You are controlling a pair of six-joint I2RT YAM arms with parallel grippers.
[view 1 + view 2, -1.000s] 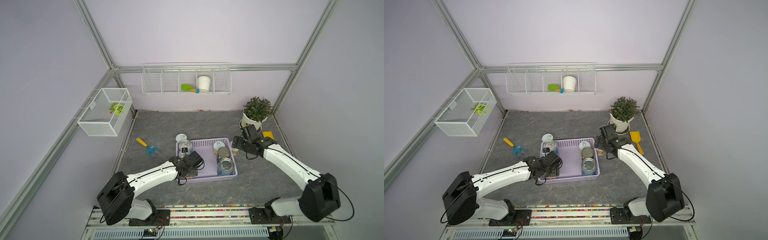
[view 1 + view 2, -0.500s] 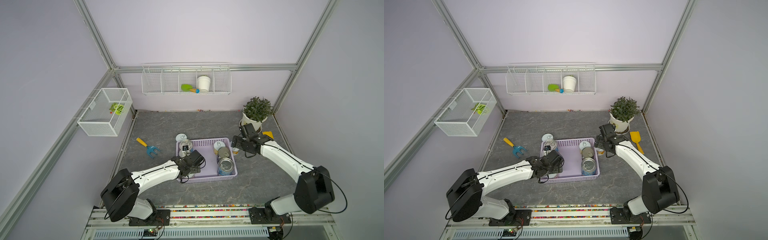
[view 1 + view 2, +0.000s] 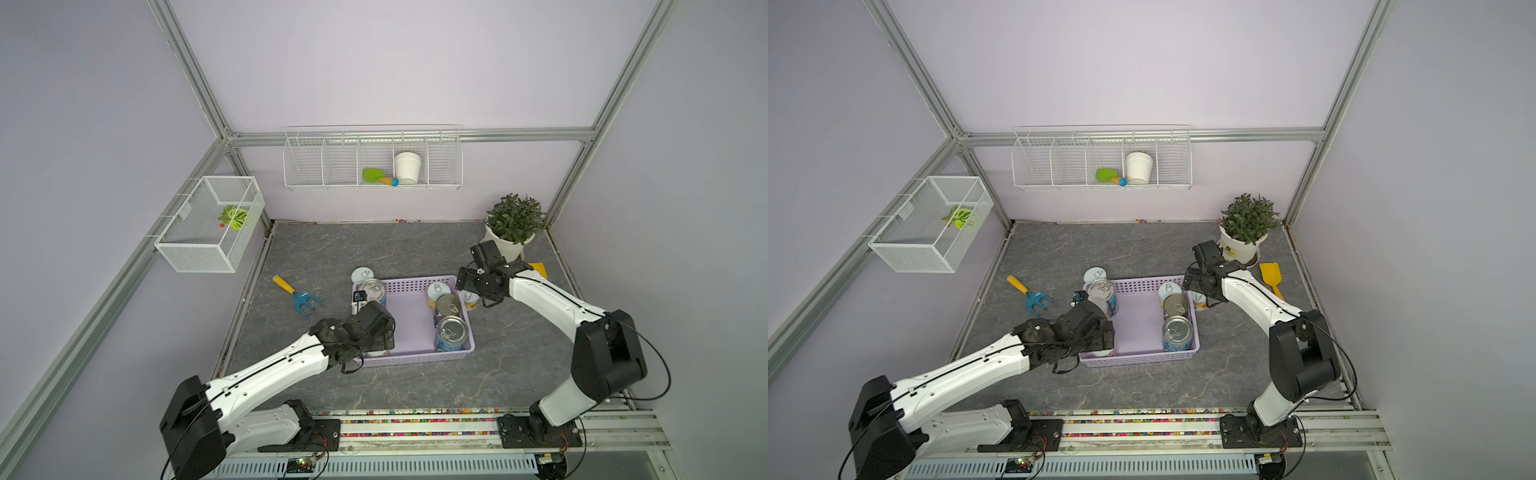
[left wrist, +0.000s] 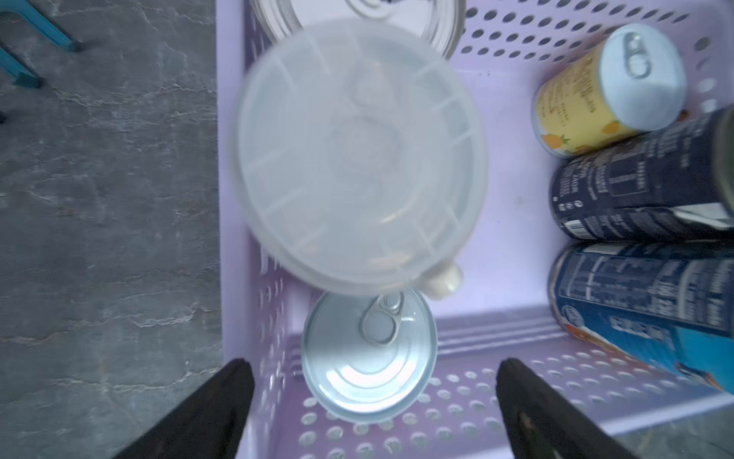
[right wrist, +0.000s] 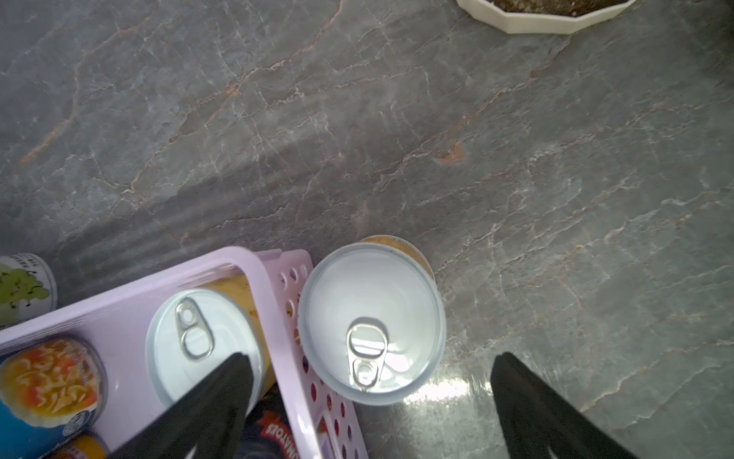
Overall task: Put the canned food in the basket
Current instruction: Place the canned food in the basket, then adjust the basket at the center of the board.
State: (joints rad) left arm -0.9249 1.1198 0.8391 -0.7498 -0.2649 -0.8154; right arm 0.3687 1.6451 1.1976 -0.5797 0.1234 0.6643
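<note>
The robot's right gripper should back off while the left gripper draws the basket away (image 4: 248, 329), because the short pale-lidded can stands tight (image 5: 300, 325) against the basket's side.
The lilac basket (image 3: 409, 357) sits mid-table with several cans standing in it, among them a blue-labelled one (image 3: 451, 333) and a tall silver-topped one (image 3: 372, 290). My left gripper (image 4: 373, 365) hangs open over the basket's near left corner. A short pale-lidded can (image 4: 369, 353) stands free on the floor below its jaws. A can with a translucent plastic lid (image 4: 357, 159) stands just beyond. My right gripper (image 5: 371, 357) is open above a short pale-lidded can (image 5: 371, 322) that stands on the table against the outside of the basket wall (image 5: 286, 318). A further can (image 3: 362, 275) stands behind the basket.
A potted plant (image 3: 509, 245) and a yellow scoop (image 3: 538, 268) lie close behind my right arm. A blue rake (image 3: 297, 297) lies left of the basket. A wire-mesh box (image 3: 208, 224) hangs on the left wall and a wire rack (image 3: 372, 158) on the back wall.
My left gripper has opened and let go of the short can in the basket's near left corner. My right gripper has shifted slightly towards the basket, still open.
</note>
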